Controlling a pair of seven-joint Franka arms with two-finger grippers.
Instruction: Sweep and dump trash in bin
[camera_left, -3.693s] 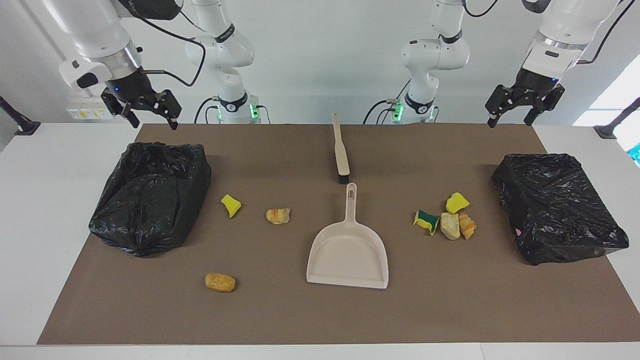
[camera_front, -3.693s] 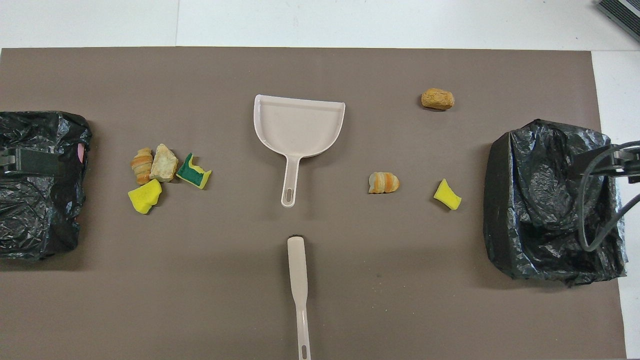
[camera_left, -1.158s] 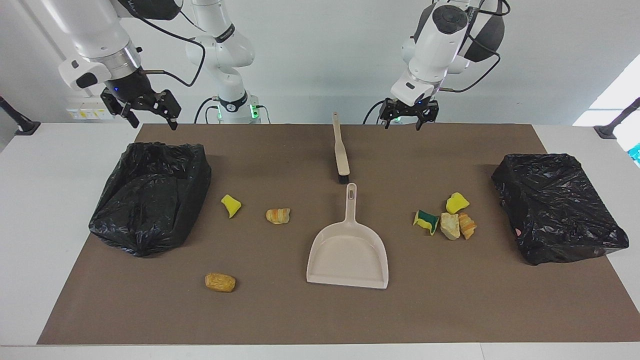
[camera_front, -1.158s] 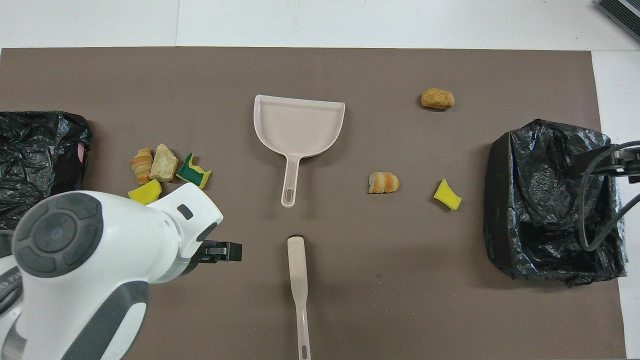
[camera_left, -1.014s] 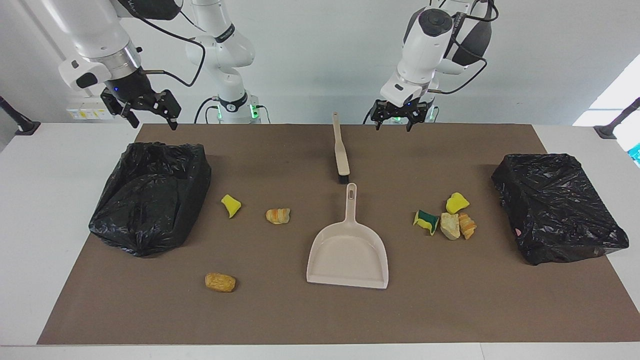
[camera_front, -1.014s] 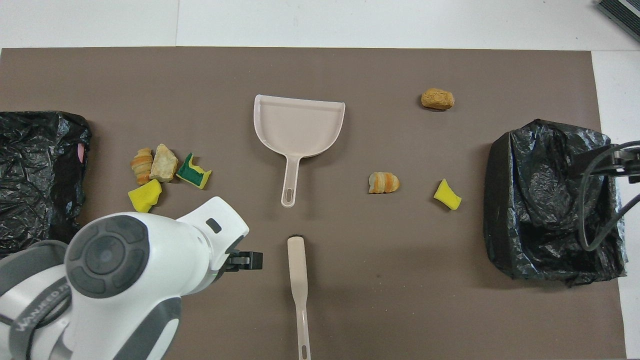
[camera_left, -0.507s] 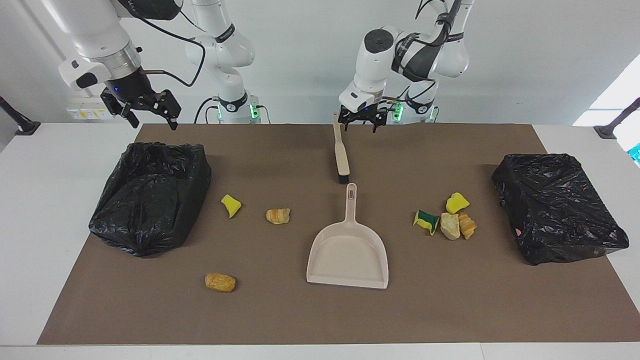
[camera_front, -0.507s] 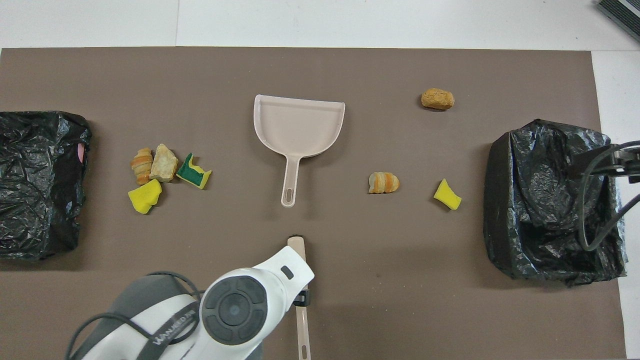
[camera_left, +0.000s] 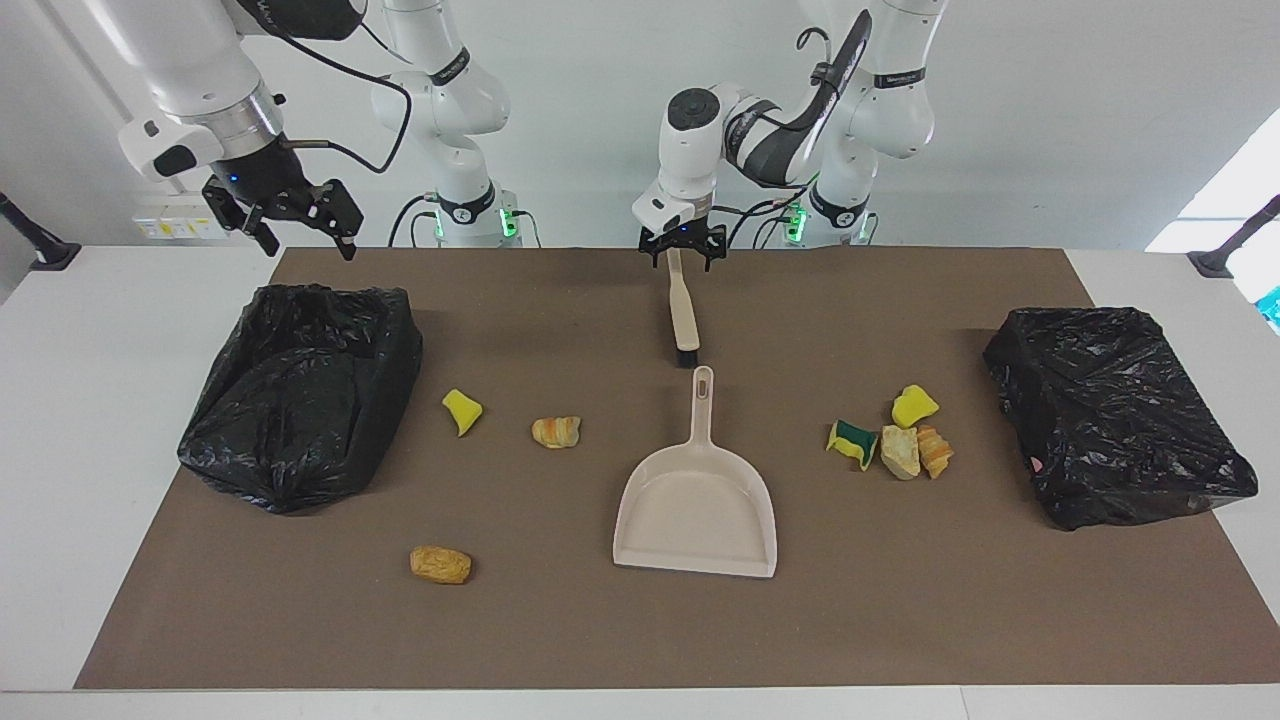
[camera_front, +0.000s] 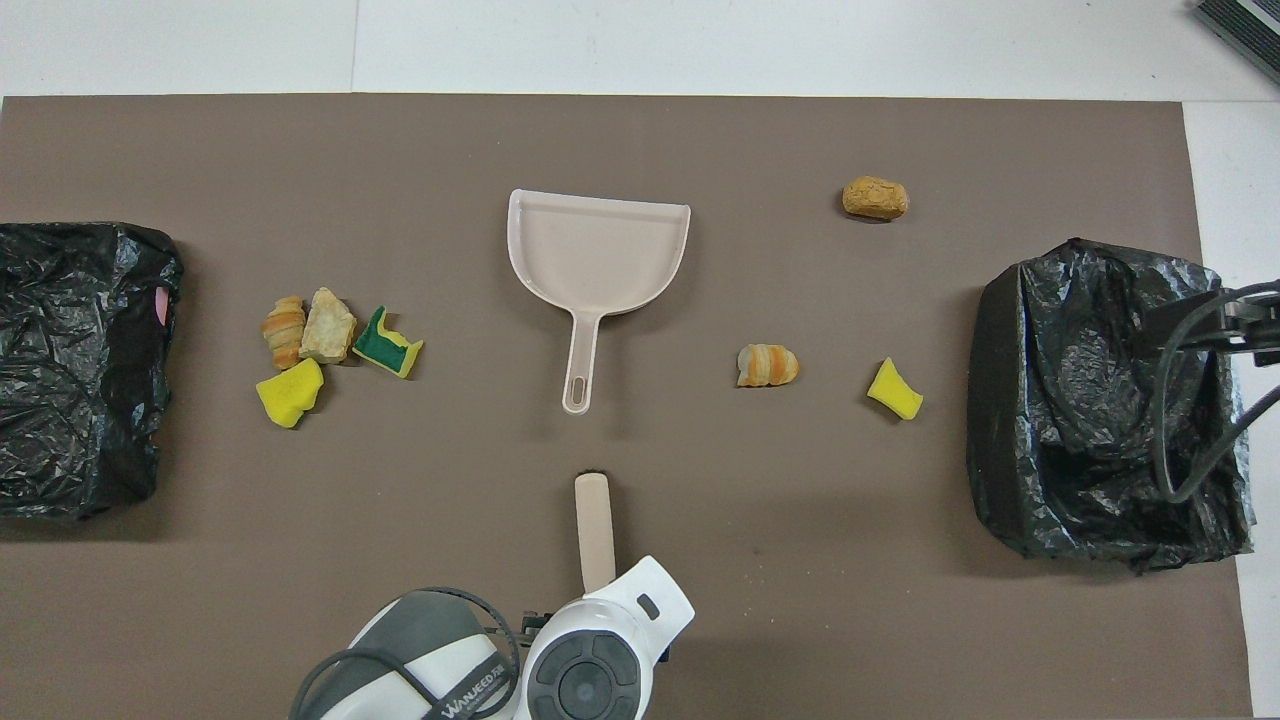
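The robot's left gripper has its open fingers on both sides of the beige brush's handle (camera_left: 680, 296), with the brush's bristles facing the dustpan, so it should continue to go down and close on the handle's end (camera_left: 674, 260).
The beige brush (camera_left: 684, 315) lies near the robots at mid-table, bristles toward the beige dustpan (camera_left: 697, 512). My left gripper (camera_left: 682, 262) is open and low over the brush handle's end, a finger on each side. In the overhead view its wrist (camera_front: 598, 665) hides the handle end of the brush (camera_front: 595, 525). My right gripper (camera_left: 308, 244) is open, waiting above the black bin (camera_left: 300, 390). Trash lies loose: a yellow sponge (camera_left: 462, 411), a bread lump (camera_left: 556, 431), a brown lump (camera_left: 440, 565), and a cluster (camera_left: 900, 445) of sponges, stone and bread.
A second black-bagged bin (camera_left: 1115, 410) stands at the left arm's end of the brown mat (camera_left: 560, 640), beside the cluster. The dustpan (camera_front: 597, 250) lies flat, its handle pointing at the brush. White table shows around the mat.
My left arm has swung from above its bin to mid-table and come down over the brush handle's end. The right arm, the brush, the dustpan and the trash have not moved.
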